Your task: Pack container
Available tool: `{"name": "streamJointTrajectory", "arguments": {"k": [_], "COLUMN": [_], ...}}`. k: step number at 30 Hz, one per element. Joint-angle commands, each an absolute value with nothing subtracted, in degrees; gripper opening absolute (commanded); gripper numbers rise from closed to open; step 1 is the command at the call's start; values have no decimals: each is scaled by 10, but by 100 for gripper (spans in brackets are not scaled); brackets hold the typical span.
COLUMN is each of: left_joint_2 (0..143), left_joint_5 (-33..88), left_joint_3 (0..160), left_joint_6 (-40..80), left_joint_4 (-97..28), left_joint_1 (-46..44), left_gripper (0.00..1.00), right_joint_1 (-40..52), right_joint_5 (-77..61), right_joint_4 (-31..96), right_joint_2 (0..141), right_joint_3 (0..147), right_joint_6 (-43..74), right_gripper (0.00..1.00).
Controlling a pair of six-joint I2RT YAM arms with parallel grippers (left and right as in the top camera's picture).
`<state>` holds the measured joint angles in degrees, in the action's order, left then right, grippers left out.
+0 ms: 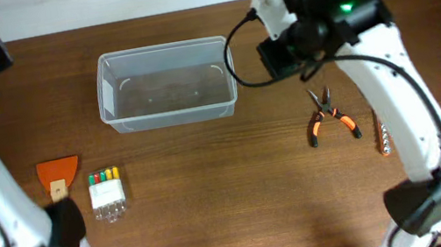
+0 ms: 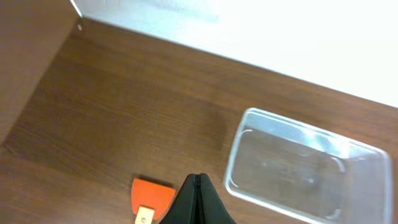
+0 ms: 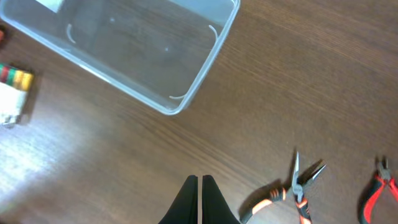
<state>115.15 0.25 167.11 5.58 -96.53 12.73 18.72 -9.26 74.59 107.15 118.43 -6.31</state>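
Observation:
My left gripper should move back and my right gripper should pull the container (image 1: 231, 102) toward the pliers, because the container (image 1: 163, 86) is closer to the orange scraper than to the pliers.
The container (image 1: 170, 108) is a clear plastic bin standing at the back middle of the table, with nothing in it. It also shows in the left wrist view (image 2: 232, 163) and the right wrist view (image 3: 205, 65). My left gripper (image 2: 199, 178) is shut and empty, up above the table, left of the bin and over the orange scraper (image 2: 152, 195). My right gripper (image 3: 199, 180) is shut and empty, held high between the bin and the orange-handled pliers (image 3: 298, 194).
On the left lie the orange scraper (image 1: 58, 176) and a clear case of coloured bits (image 1: 107, 193). On the right lie the pliers (image 1: 327, 118) and a small reddish tool (image 1: 382, 138). The table's back edge runs just behind the bin.

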Motion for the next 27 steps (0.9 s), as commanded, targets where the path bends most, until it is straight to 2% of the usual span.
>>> {"name": "streamJointTrajectory", "arguments": {"k": [1, 11, 27], "left_joint_2": [1068, 930, 895], "left_joint_5": [4, -24, 2], "left_joint_3": [1576, 1180, 891], "left_joint_6": [47, 47, 30], "left_joint_4": [-967, -958, -845], "left_joint_1": [124, 124, 104], "left_gripper": [2, 2, 2], "right_joint_1": [192, 193, 244], "right_joint_5": [-68, -51, -54], "right_joint_4": [730, 649, 607], "right_joint_2": [1074, 1086, 1191], "right_joint_3": [1206, 1207, 1208], "right_joint_6": [-76, -103, -144], "right_gripper": [4, 4, 4]}}
